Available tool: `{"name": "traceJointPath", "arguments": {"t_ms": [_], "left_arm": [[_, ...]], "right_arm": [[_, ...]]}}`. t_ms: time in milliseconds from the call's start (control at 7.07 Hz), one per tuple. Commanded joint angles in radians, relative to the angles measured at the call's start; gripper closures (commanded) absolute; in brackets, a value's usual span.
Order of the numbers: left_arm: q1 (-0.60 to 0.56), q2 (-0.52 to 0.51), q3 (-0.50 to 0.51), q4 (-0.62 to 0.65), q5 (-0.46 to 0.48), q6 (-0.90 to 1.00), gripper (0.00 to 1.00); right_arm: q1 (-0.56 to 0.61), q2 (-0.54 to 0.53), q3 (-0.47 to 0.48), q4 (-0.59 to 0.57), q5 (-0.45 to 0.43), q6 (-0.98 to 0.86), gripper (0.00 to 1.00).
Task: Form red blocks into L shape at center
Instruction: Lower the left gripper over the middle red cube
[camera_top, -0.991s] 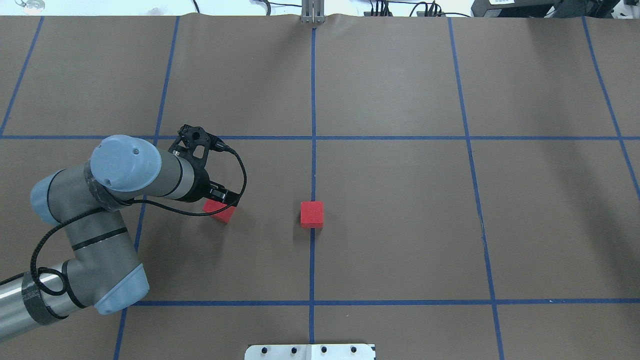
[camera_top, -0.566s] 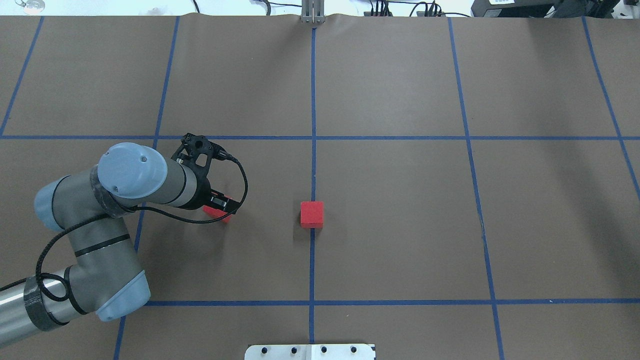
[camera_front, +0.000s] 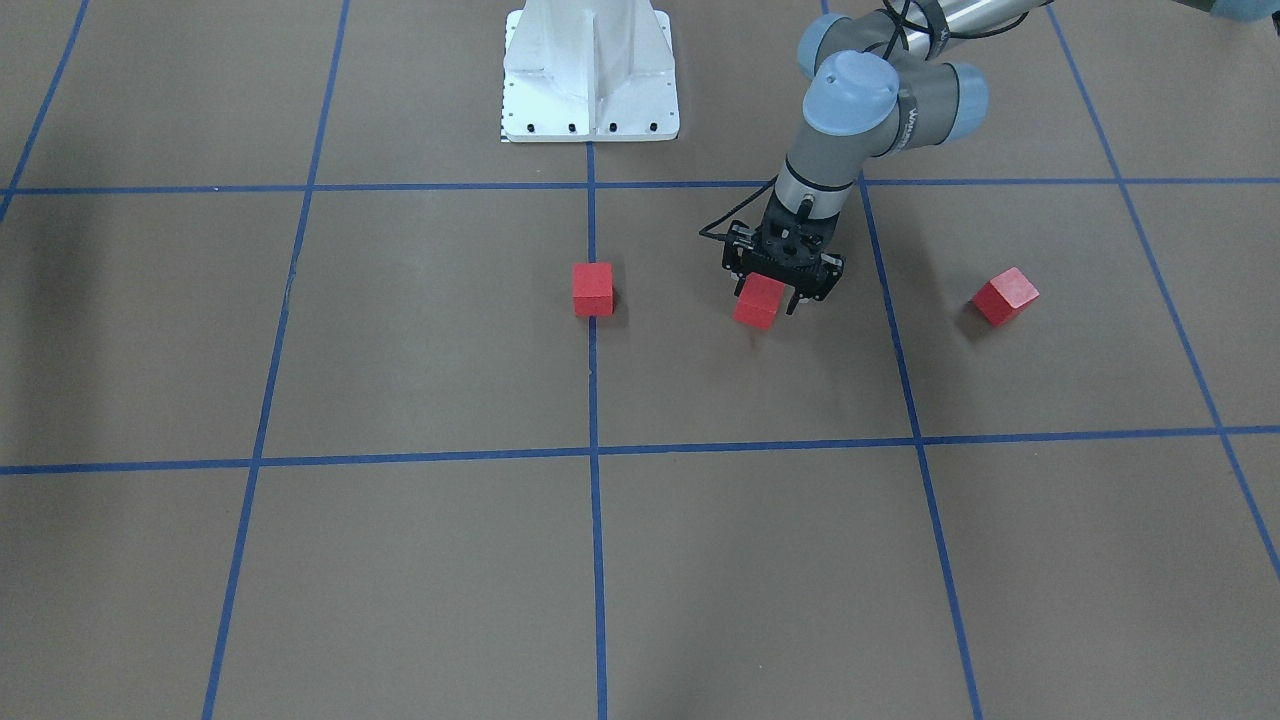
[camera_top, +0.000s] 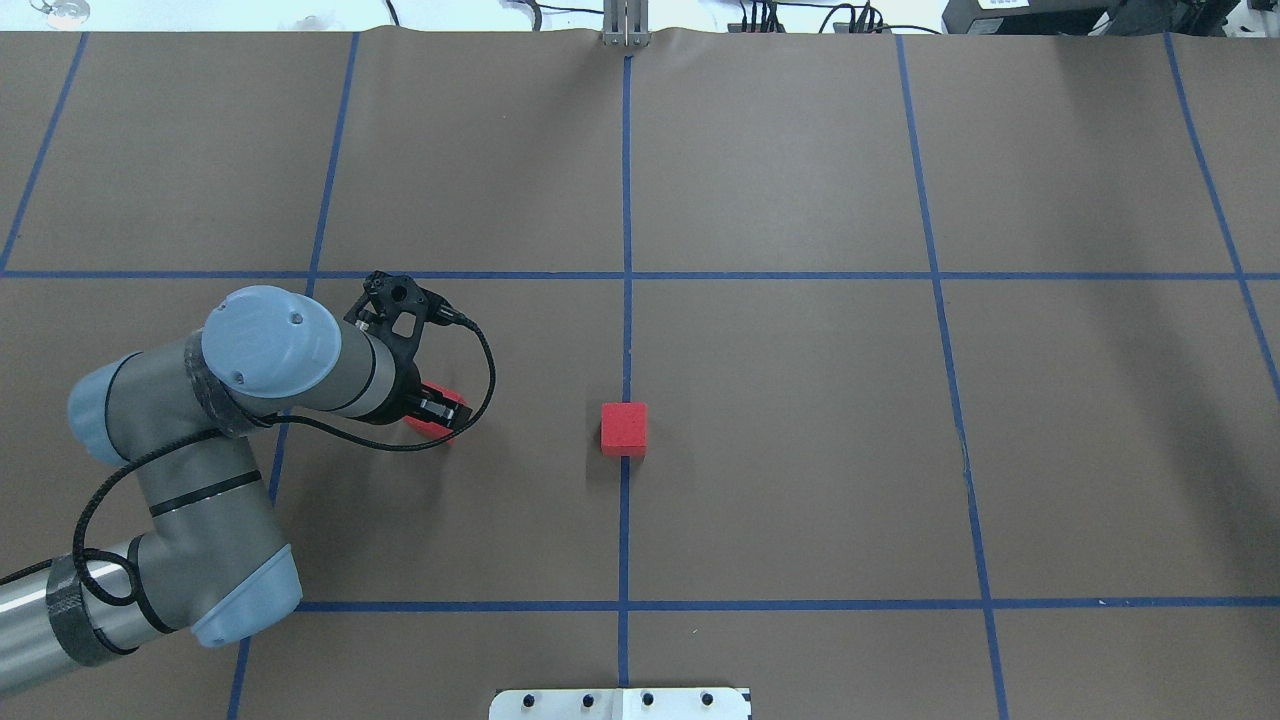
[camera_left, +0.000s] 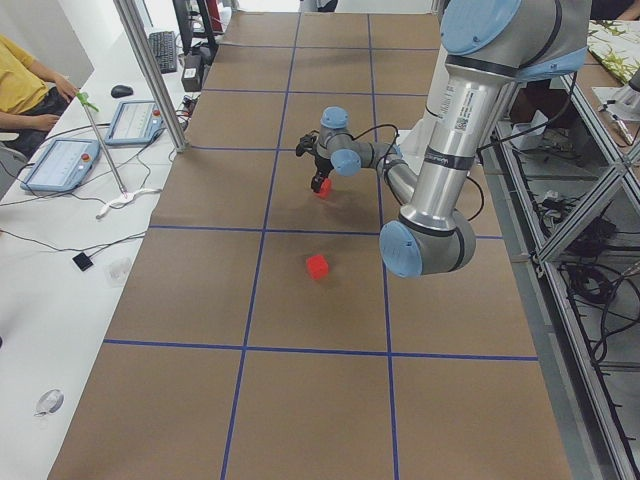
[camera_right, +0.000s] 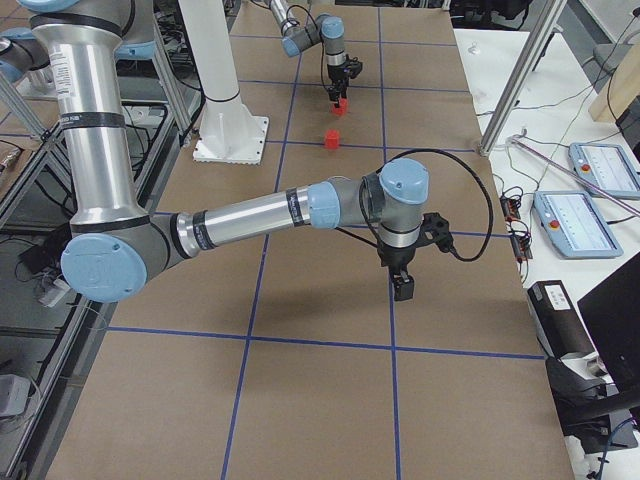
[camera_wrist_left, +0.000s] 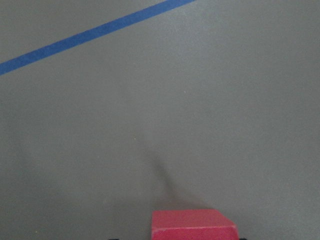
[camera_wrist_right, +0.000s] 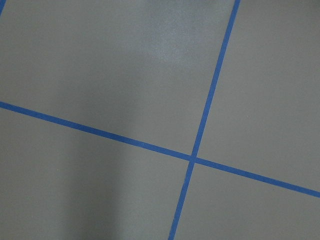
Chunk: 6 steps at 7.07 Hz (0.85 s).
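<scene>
The red block at my left gripper (camera_front: 758, 302) lies slanted to the blue tape line, so next I turn it square, then rise clear and retake it.
One red block (camera_front: 592, 289) sits on the blue tape line (camera_top: 624, 520) at the center, also in the overhead view (camera_top: 624, 429). My left gripper (camera_front: 772, 298) is open. Its fingers straddle a second red block (camera_front: 757, 303) that rests on the floor; only a sliver of it (camera_top: 437, 424) shows overhead. This block fills the bottom of the left wrist view (camera_wrist_left: 193, 226). A third red block (camera_front: 1005, 296) lies further out on my left, hidden under the arm overhead. My right gripper (camera_right: 403, 288) hangs over bare floor far from the blocks; I cannot tell whether it is open.
The white robot base (camera_front: 590, 70) stands at the near edge of the floor. A metal post (camera_left: 150, 70) stands at the far edge of the floor. An operator (camera_left: 25, 90) sits at a side table with tablets (camera_left: 62, 163). The right wrist view shows only a tape crossing (camera_wrist_right: 192, 158).
My left wrist has shifted and come down over the second block, covering more of it. Neither that block nor the center block has moved.
</scene>
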Motion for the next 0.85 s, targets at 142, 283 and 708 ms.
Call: {"name": "traceJointPath", "arguments": {"t_ms": [142, 283, 708], "left_arm": [[0.002, -0.043, -0.133, 0.230, -0.063, -0.040, 0.78], [0.008, -0.077, -0.100, 0.248, -0.061, -0.098, 0.69], [0.002, -0.091, -0.097, 0.250, -0.063, -0.104, 0.00]], "right_arm": [[0.000, 0.001, 0.000, 0.000, 0.000, 0.002, 0.00], [0.000, 0.001, 0.000, 0.000, 0.000, 0.002, 0.00], [0.000, 0.001, 0.000, 0.000, 0.000, 0.005, 0.00]]}}
